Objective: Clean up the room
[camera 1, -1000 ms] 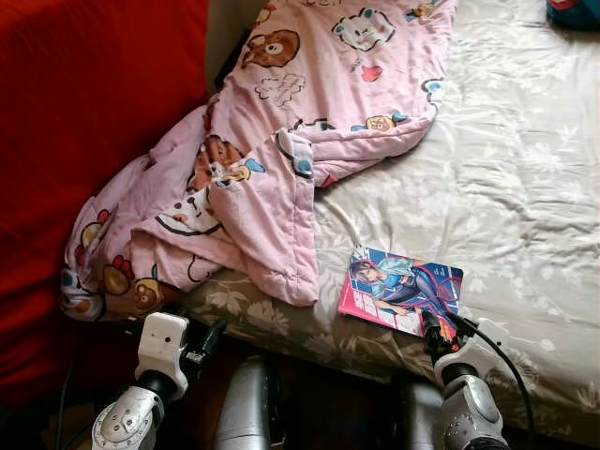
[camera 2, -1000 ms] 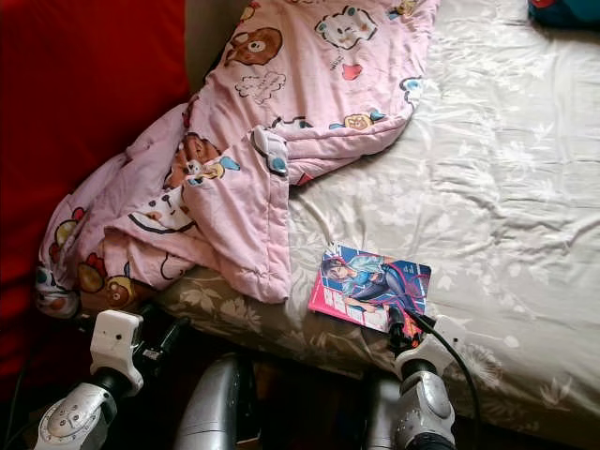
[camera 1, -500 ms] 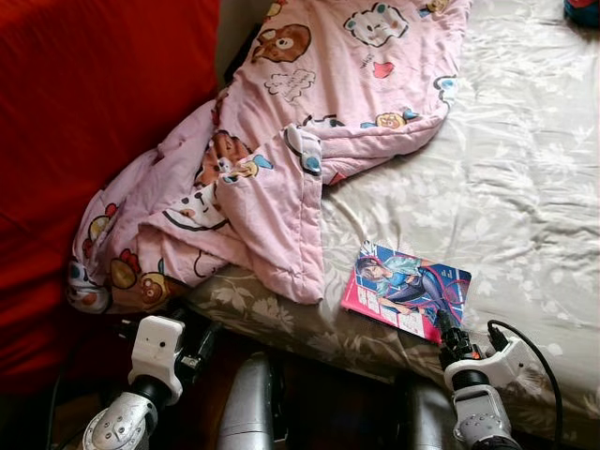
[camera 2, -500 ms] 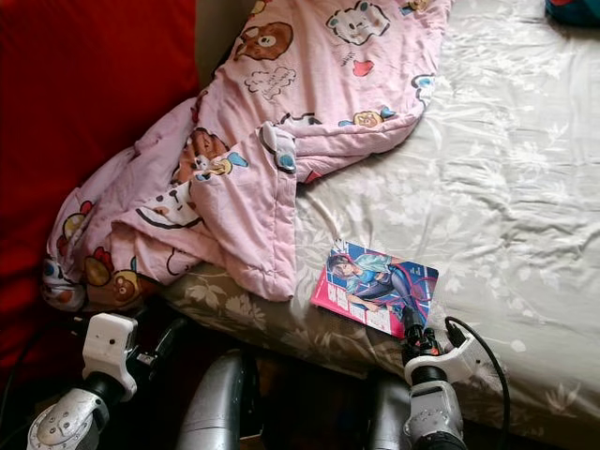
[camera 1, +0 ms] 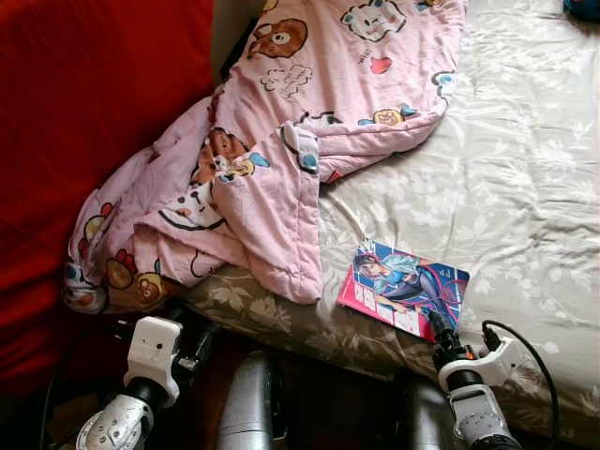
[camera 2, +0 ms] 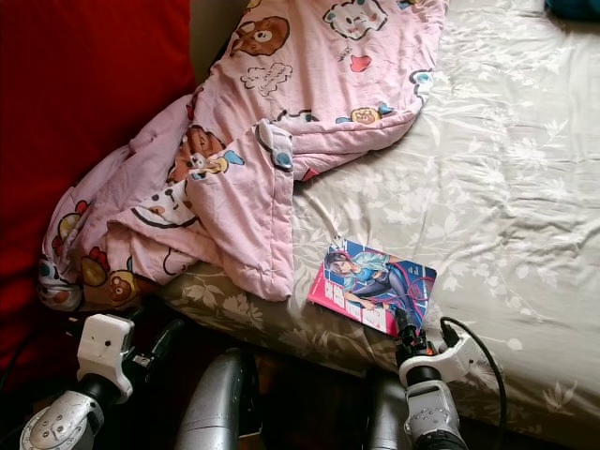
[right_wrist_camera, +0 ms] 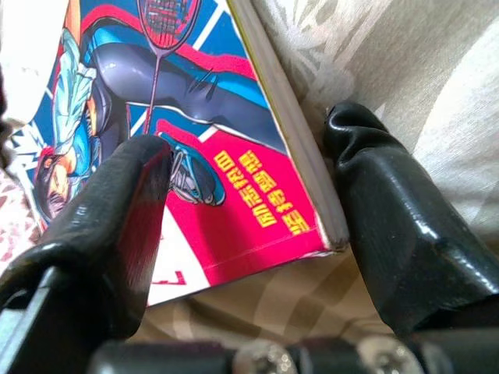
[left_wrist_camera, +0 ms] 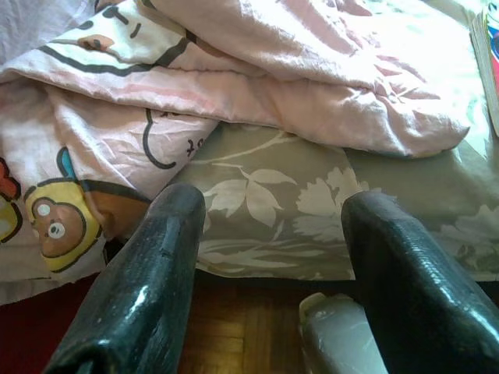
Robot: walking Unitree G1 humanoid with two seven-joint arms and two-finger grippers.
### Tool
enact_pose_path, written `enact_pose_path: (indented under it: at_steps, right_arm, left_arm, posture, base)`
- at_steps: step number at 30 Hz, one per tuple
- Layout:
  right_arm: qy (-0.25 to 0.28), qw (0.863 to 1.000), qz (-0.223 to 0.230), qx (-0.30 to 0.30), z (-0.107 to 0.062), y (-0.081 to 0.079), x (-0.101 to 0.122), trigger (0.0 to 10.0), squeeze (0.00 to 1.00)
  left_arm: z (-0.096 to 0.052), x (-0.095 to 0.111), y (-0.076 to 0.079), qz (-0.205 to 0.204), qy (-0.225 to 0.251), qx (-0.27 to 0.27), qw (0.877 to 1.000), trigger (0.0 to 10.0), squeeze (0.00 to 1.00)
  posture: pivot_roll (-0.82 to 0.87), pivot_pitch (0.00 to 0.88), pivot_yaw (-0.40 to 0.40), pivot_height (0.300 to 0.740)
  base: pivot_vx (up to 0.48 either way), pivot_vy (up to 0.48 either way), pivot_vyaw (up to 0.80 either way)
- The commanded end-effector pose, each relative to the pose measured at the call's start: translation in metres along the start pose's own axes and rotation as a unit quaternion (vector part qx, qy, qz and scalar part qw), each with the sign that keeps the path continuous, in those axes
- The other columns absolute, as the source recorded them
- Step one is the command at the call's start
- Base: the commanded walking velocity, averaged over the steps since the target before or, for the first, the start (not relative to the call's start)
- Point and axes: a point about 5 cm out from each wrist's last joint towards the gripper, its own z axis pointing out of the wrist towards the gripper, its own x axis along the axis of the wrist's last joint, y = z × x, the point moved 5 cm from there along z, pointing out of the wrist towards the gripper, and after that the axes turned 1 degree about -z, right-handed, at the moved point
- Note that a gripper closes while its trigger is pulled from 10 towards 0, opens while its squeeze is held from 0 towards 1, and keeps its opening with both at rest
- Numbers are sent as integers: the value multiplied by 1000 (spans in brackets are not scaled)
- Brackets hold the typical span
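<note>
The book [camera 1: 403, 287] has its spine along the cover's near edge, as the cover's crease [right_wrist_camera: 267, 249] shows, so it will stay closed with its pages together when I lift it by that spine corner.
A comic book [camera 1: 403, 289] with a blue and pink cover lies flat on the floral bed sheet [camera 1: 525, 169], close to the bed's near edge. My right gripper [camera 1: 437, 328] is at the book's near corner. In the right wrist view it is open, one finger [right_wrist_camera: 117, 210] above the cover [right_wrist_camera: 187, 132] and the other finger [right_wrist_camera: 390, 218] against the sheet beside the book's page edges. A crumpled pink cartoon blanket [camera 1: 281, 141] spills over the bed's left corner. My left gripper [left_wrist_camera: 273, 206] hangs open, low in front of the bed edge below the blanket.
A tall red surface [camera 1: 94, 94] stands along the left of the bed. Dark wooden floor [left_wrist_camera: 234, 335] lies under the bed edge. My silver legs [camera 1: 246, 403] are close to the bed front. A dark blue object [camera 1: 581, 7] sits at the far right.
My right wrist has rolled over, its cable now looping to the right, while the fingers stay at the book's near corner. The camera view has shifted slightly.
</note>
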Motion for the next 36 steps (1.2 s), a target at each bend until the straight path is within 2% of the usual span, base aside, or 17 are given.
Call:
enact_pose_path:
  at_steps: [1, 4, 12, 13, 14, 22, 29, 31, 33, 34, 35, 36]
  right_arm:
    - [-100, 993, 51, -33, -17, 13, -62, 10000, 0]
    - [-117, 990, 82, -1, -16, 1, -71, 10000, 0]
    - [-117, 990, 73, 18, -14, -7, -73, 10000, 0]
    - [-116, 991, 64, 13, -14, -5, -73, 3176, 0]
    - [-115, 991, 65, 12, -14, -5, -72, 0, 0]
    - [-109, 992, 61, 26, -15, -5, -66, 0, 0]
    - [-95, 992, 59, 57, -9, -17, -59, 0, 0]
    - [-70, 992, 64, 82, -2, -29, -48, 0, 0]
    - [-56, 992, 67, 94, 1, -34, -42, 0, 0]
    - [-44, 990, 68, 118, 4, -44, -37, 0, 0]
    - [-44, 990, 68, 118, 4, -44, -37, 0, 0]
    - [-30, 985, 78, 150, 8, -56, -30, 0, 0]
  left_arm:
    - [-6, -5, -3, 16, -19, 2, 1000, 10000, 0]
    - [-9, -4, -4, 21, -20, 3, 1000, 10000, 0]
    - [-10, -2, -4, 27, -21, 2, 999, 10000, 0]
    - [-9, -2, -4, 27, -21, 2, 999, 10000, 0]
    - [-9, -2, -4, 27, -21, 2, 999, 10000, 0]
    - [-7, -4, -4, 24, -23, 5, 999, 10000, 0]
    - [-1, -3, -4, 24, -18, 7, 1000, 10000, 0]
    - [6, -4, -3, 23, -14, 9, 1000, 10000, 0]
    - [8, -4, -3, 23, -13, 10, 1000, 10000, 0]
    - [11, -4, -3, 22, -11, 12, 1000, 10000, 0]
    - [11, -4, -3, 22, -11, 12, 1000, 10000, 0]
    - [14, -4, -3, 22, -9, 14, 1000, 10000, 0]
  posture:
    - [212, 326, 149, 611]
    - [228, 329, 152, 611]
    - [233, 334, 156, 611]
    - [233, 334, 156, 611]
    - [233, 334, 156, 611]
    - [223, 323, 150, 611]
    - [214, 311, 146, 611]
    - [196, 290, 139, 611]
    - [193, 288, 139, 611]
    - [186, 278, 135, 611]
    - [186, 278, 135, 611]
    - [176, 262, 131, 611]
  base:
    - [0, 0, 0]
    - [0, 0, 0]
    - [0, 0, 0]
    - [0, 0, 0]
    - [0, 0, 0]
    - [0, 0, 0]
    - [0, 0, 0]
    - [0, 0, 0]
    - [0, 0, 0]
    - [0, 0, 0]
    - [0, 0, 0]
    - [0, 0, 0]
